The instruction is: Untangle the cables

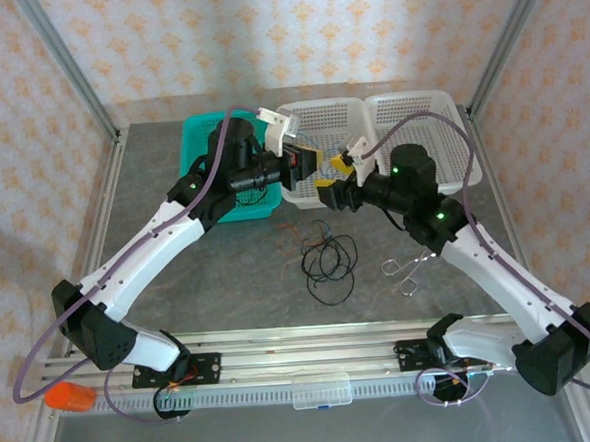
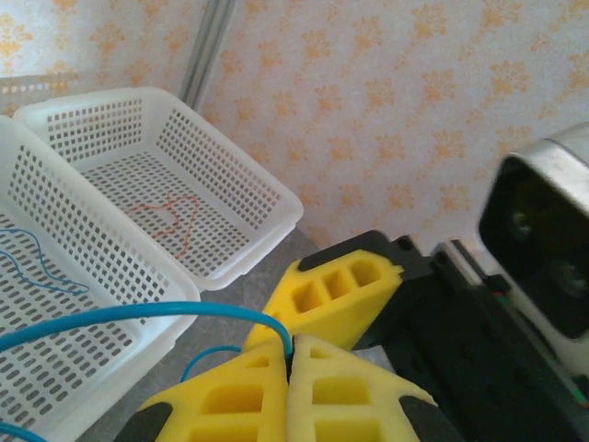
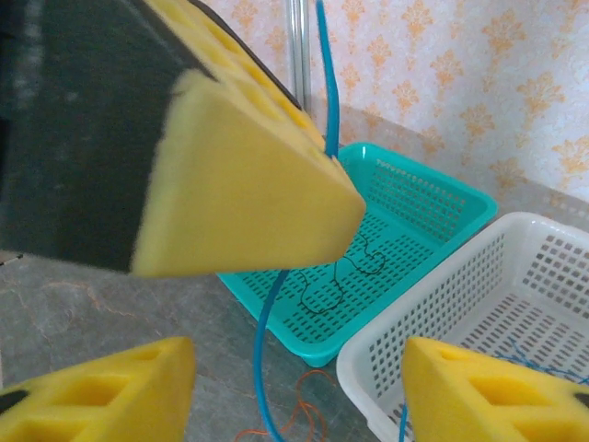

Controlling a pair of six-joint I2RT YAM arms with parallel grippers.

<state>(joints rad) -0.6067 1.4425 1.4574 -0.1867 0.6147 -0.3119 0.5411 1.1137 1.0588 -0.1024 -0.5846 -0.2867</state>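
The blue cable (image 3: 260, 359) is hanging from my left gripper outside the near white basket. Next, my right gripper takes over the cable and puts it inside that basket (image 1: 325, 129).
My left gripper (image 2: 290, 364) is shut on a blue cable (image 2: 138, 313), which arcs left over the near white basket (image 2: 55, 368); in the top view this gripper (image 1: 314, 165) hovers over the left part of that basket. My right gripper (image 3: 294, 405) is open, its fingers (image 3: 101, 391) wide apart, and the blue cable (image 3: 264, 359) hangs down between them. Seen from above, the right gripper (image 1: 331, 179) is right beside the left one. More blue cable (image 2: 37, 262) lies in the near white basket. A red-orange cable (image 2: 170, 216) lies in the far one. A black cable (image 3: 340, 276) lies in the teal basket (image 3: 433, 198). Black loops (image 1: 329, 259) and a red-orange cable (image 3: 308, 419) lie on the table.
A silver scissors-like tool (image 1: 406, 267) lies on the table right of the black loops. Two white baskets (image 1: 343, 110) (image 1: 449, 121) and the teal basket (image 1: 195, 137) line the back of the table. Frame posts stand at the back corners.
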